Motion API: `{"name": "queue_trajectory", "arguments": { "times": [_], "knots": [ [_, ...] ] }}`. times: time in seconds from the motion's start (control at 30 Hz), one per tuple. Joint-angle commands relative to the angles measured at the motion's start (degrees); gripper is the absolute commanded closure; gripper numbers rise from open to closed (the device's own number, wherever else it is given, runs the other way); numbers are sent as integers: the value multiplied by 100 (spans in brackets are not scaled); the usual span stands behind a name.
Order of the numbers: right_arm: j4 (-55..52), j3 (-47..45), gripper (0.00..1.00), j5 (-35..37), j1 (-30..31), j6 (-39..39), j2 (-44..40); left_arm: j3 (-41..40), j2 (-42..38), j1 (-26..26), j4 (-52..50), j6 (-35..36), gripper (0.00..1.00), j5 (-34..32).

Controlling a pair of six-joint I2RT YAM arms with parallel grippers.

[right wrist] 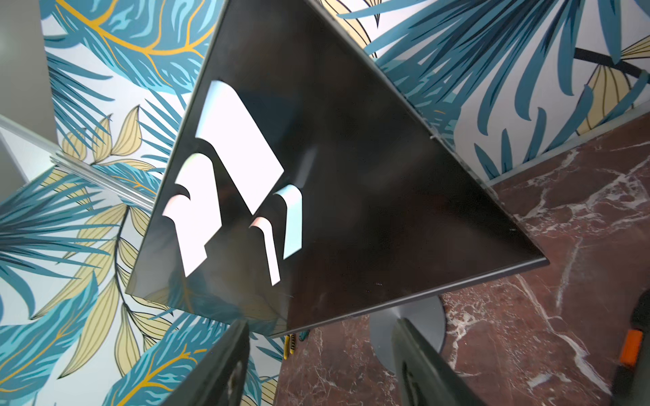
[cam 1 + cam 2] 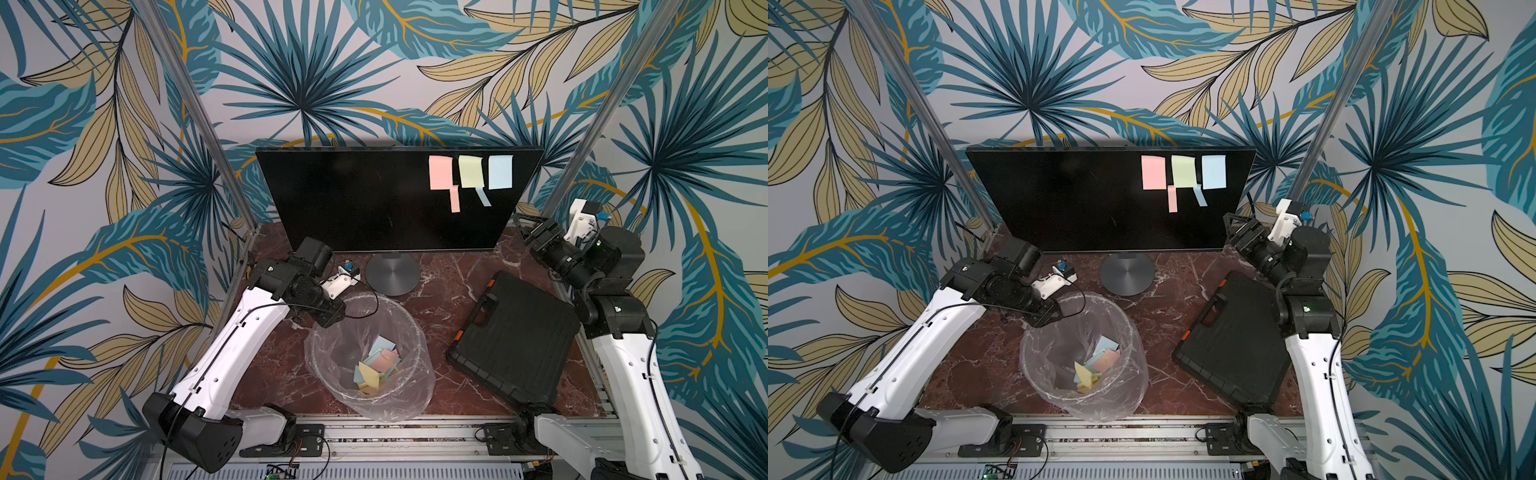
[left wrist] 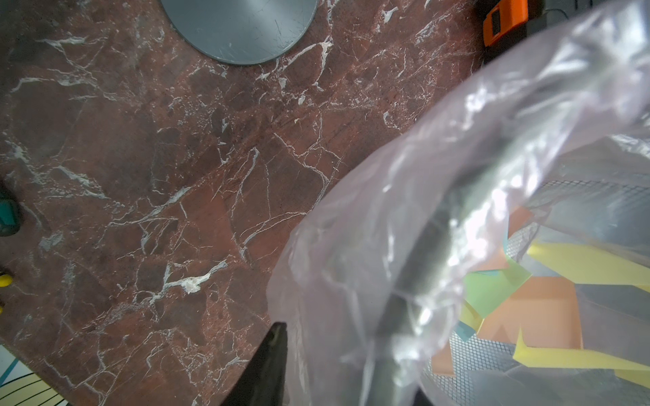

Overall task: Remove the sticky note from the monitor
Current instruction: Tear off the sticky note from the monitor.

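Observation:
The blue sticky note's lower edge [image 1: 268, 193] sticks out from the monitor, so my right gripper should keep moving up toward it until that edge [image 2: 500, 188] is between its open fingers.
The black monitor [image 2: 365, 199] stands at the back on its round grey base [image 2: 392, 274]. Near its upper right corner hang a pink sticky note [image 2: 440, 172], a green one [image 2: 471, 170] and a blue one [image 2: 500, 171], with a narrow pink strip [image 2: 455, 198] and a narrow blue strip [image 2: 483, 196] below them. My right gripper [image 2: 525, 226] [image 1: 322, 323] is open and empty beside the monitor's lower right corner, below the notes [image 1: 239, 140]. My left gripper [image 2: 332, 318] [image 3: 348, 365] sits on the bin's far-left rim, which runs between its fingers under the plastic liner.
A mesh waste bin with a clear plastic liner [image 2: 370, 409] stands front centre and holds several discarded notes [image 2: 376, 365]. A black ribbed case with orange latches [image 2: 515, 336] lies at the right. Metal frame posts [image 2: 199, 112] rise at both back corners.

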Motion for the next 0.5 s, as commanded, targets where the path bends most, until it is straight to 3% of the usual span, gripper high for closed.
{"name": "queue_trajectory", "arguments": {
  "times": [0.0, 0.47],
  "knots": [
    [628, -88, 32, -493, -92, 291, 61, 146, 54, -8, -5, 19, 60, 17],
    [1089, 76, 32, -820, -535, 783, 338, 156, 86, -9, -14, 17, 60, 2]
  ]
}}
